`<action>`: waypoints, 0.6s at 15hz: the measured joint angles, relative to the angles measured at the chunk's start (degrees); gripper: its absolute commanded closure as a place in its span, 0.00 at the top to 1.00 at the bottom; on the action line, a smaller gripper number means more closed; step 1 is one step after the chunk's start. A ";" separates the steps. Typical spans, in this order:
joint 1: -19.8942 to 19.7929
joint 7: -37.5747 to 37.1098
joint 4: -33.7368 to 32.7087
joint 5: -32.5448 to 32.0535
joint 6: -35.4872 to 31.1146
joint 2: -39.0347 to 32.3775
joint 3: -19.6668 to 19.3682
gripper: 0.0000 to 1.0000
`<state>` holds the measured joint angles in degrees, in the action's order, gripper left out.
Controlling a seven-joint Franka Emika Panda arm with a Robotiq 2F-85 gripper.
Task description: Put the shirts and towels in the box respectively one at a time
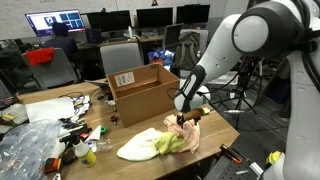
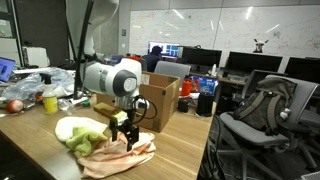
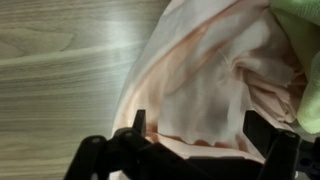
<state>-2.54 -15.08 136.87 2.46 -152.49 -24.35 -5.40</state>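
The pink cloth's folds [image 3: 197, 118] are between my open fingers and the green cloth [image 3: 304, 45] is outside them, so my gripper should continue to go down and close on the folds.
A pile of cloths lies on the wooden table: a pale pink cloth [image 1: 189, 136] [image 2: 128, 157] [image 3: 215, 80], a light green one [image 1: 166, 143] [image 2: 82, 141] and a cream one [image 1: 135, 149] [image 2: 70, 128]. My gripper [image 1: 181, 124] [image 2: 124, 138] [image 3: 196, 125] is right over the pink cloth, its fingers spread wide on either side of a raised fold of it. The open cardboard box [image 1: 140, 93] [image 2: 160, 98] stands behind the pile; nothing shows inside it.
Clutter with crumpled plastic [image 1: 25, 145] and small bottles [image 2: 50, 102] covers one end of the table. Office chairs [image 2: 265, 110] and desks with monitors [image 1: 55, 22] stand around. The table edge [image 2: 190, 150] is close to the pile.
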 measured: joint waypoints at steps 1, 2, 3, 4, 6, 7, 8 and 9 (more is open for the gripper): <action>0.00 0.24 -0.02 0.24 -0.27 -0.71 0.05 1.00; 0.00 0.41 -0.03 0.42 -0.61 -1.42 0.13 1.00; 0.00 0.55 -0.04 0.58 -1.00 -2.14 0.26 1.00; 0.00 0.66 -0.05 0.80 -1.44 -2.88 0.42 1.00; -0.01 1.03 -0.12 1.27 -2.33 -4.24 0.75 1.00; -0.01 1.16 -0.19 1.35 -2.71 -4.85 0.89 1.00; -0.02 1.31 -0.29 1.45 -3.12 -5.38 1.01 1.00; -0.02 1.41 -0.44 1.52 -3.42 -5.87 1.10 1.00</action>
<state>-2.56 -13.67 136.43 3.98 -155.91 -30.21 -4.29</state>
